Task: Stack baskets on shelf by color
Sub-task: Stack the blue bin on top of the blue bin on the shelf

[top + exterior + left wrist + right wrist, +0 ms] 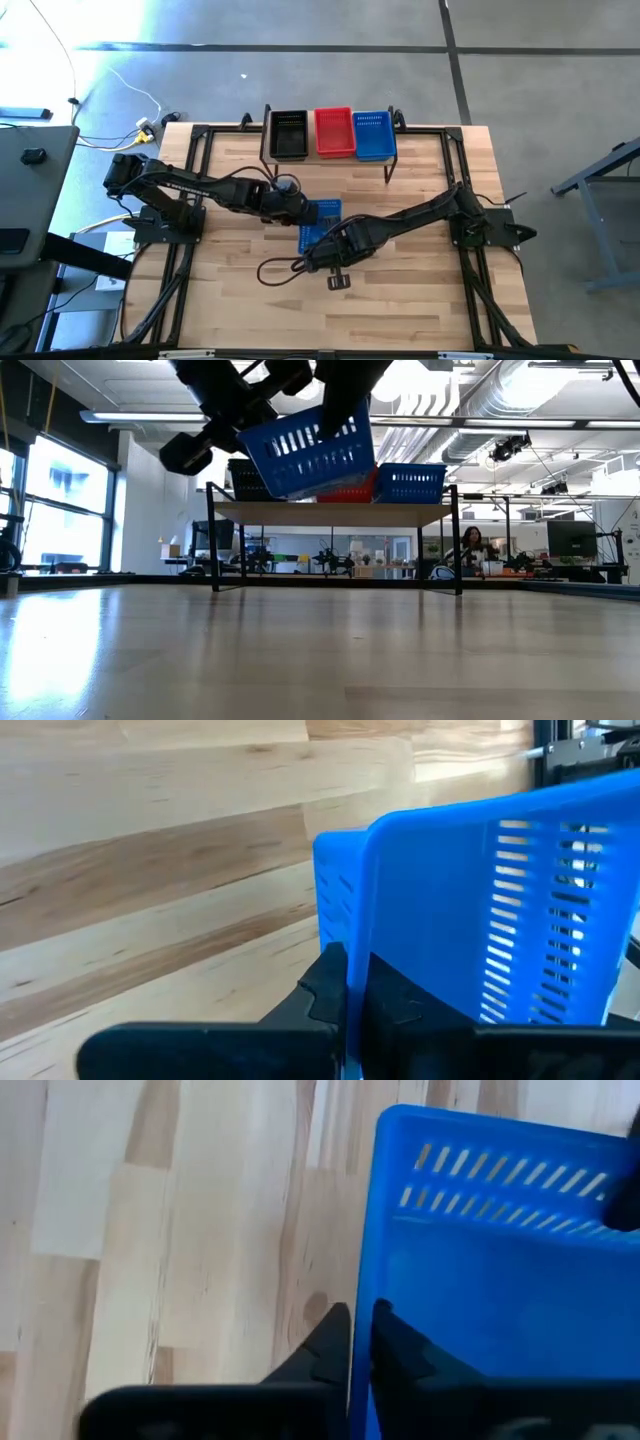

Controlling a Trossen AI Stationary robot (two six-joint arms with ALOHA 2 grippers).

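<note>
I can see both grippers pinching the blue basket's rim. Next, my left gripper lets go and moves away before my right gripper carries the basket onto the second blue basket.
A blue perforated basket hangs in the air over the middle of the table, tilted, between both grippers. My left gripper is shut on its left side. My right gripper is shut on its near side. The shelf stands at the far edge on thin black legs. On its plank sit a black basket, a red basket and a second blue basket, side by side. My left gripper pinches one wall of the blue basket at its rim, with one finger on each side of the wall. It comes from the table's left, pointing steeply down. The basket is lifted clear and tilted. My right gripper pinches another wall of the same basket at its edge, a finger on either face. It reaches in from the table's right and near side. The basket hangs clear of the table.
Black frame rails run along the table's left and right sides by the arm bases. A loop of dark cable hangs from the right arm near its gripper, above the wood. A person sits far off in the room behind the shelf.
</note>
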